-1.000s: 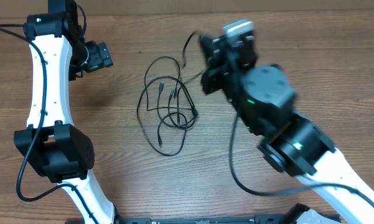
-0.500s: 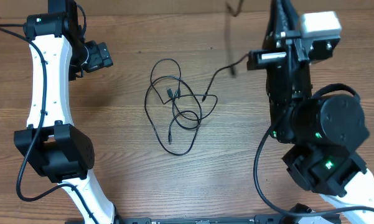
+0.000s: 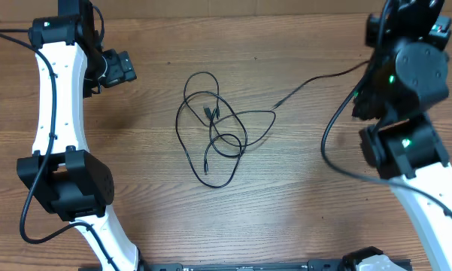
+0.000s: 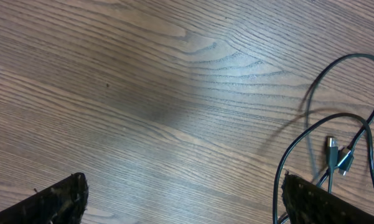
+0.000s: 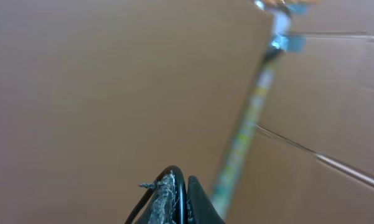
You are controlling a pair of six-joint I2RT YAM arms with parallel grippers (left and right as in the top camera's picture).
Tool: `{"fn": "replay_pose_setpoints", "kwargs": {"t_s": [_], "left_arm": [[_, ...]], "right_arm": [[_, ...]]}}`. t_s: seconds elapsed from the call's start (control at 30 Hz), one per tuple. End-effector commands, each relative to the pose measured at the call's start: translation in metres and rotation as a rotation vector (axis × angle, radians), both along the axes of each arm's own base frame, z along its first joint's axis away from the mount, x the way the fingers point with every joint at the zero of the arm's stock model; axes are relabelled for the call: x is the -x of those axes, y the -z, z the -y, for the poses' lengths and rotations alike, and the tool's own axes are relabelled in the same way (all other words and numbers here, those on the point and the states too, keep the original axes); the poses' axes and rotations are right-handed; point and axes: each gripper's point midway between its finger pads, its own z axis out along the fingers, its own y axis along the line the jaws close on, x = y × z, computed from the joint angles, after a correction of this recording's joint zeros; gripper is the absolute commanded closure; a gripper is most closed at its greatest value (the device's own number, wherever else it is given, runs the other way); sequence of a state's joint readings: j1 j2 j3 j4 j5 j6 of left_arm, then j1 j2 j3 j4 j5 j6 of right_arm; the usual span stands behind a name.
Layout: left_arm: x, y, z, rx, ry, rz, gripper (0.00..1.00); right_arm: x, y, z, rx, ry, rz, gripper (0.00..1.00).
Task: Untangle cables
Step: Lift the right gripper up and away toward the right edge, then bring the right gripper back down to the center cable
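Note:
I go on carrying the black cable away with my right gripper until it reaches open wood, then let go, because the trailing plug (image 3: 277, 105) is clear of the tangle's loops.
The cables (image 3: 214, 132) lie as a loose tangle of thin black loops on the wooden table, mid-left of centre. One separate (image 3: 316, 79) cable hangs from the right arm (image 3: 402, 75) at the far right, its free end at the right edge of the tangle. My right gripper (image 5: 179, 186) is shut on that thin black cable, raised and facing away from the table. My left gripper (image 3: 116, 68) hovers left of the tangle, jaws wide open and empty. In the left wrist view the cable loops (image 4: 311, 134) and small plugs (image 4: 333, 149) lie just past the right finger (image 4: 323, 202).
A brown cardboard wall (image 5: 81, 93) and a blurred striped pole (image 5: 249, 124) fill the right wrist view. Bare wood table (image 3: 135, 188) surrounds the tangle. A white object (image 3: 372, 263) shows at the bottom edge.
The right arm swung from over the tangle up and to the far right, drawing one cable out. The tangle slid slightly right. The left arm stayed still.

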State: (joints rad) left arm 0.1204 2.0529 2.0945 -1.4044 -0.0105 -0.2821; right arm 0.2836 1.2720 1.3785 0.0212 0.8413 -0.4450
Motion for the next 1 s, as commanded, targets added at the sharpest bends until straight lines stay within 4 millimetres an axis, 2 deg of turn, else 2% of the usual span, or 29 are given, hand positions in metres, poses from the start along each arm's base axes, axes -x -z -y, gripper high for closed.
{"fn": "replay_pose_setpoints", "kwargs": {"t_s": [0.0, 0.13, 0.27, 0.5, 0.67, 0.77, 0.9, 0.97], "left_arm": [[-0.001, -0.016, 0.000, 0.004, -0.010, 0.045, 0.00], [-0.001, -0.016, 0.000, 0.004, -0.010, 0.045, 0.00], [-0.001, -0.016, 0.000, 0.004, -0.010, 0.045, 0.00], [-0.001, -0.016, 0.000, 0.004, -0.010, 0.045, 0.00], [-0.001, -0.016, 0.000, 0.004, -0.010, 0.045, 0.00], [-0.001, -0.016, 0.000, 0.004, -0.010, 0.045, 0.00], [-0.001, -0.016, 0.000, 0.004, -0.010, 0.045, 0.00], [-0.001, -0.016, 0.000, 0.004, -0.010, 0.045, 0.00]], "right_arm": [[0.005, -0.002, 0.044, -0.011, 0.139, 0.001, 0.96], [0.005, 0.010, 0.080, -0.046, 0.229, -0.012, 0.96], [0.007, 0.022, 0.096, -0.100, 0.259, -0.019, 0.96], [-0.008, 0.040, 0.081, -0.150, 0.136, -0.065, 0.96], [-0.028, 0.058, 0.052, -0.294, -0.070, -0.076, 0.96], [-0.036, 0.064, 0.051, -0.347, -0.117, -0.070, 0.96], [-0.044, 0.083, 0.084, -0.409, -0.071, -0.085, 0.96], [-0.045, 0.097, 0.109, -0.434, -0.012, -0.101, 0.96]]}}
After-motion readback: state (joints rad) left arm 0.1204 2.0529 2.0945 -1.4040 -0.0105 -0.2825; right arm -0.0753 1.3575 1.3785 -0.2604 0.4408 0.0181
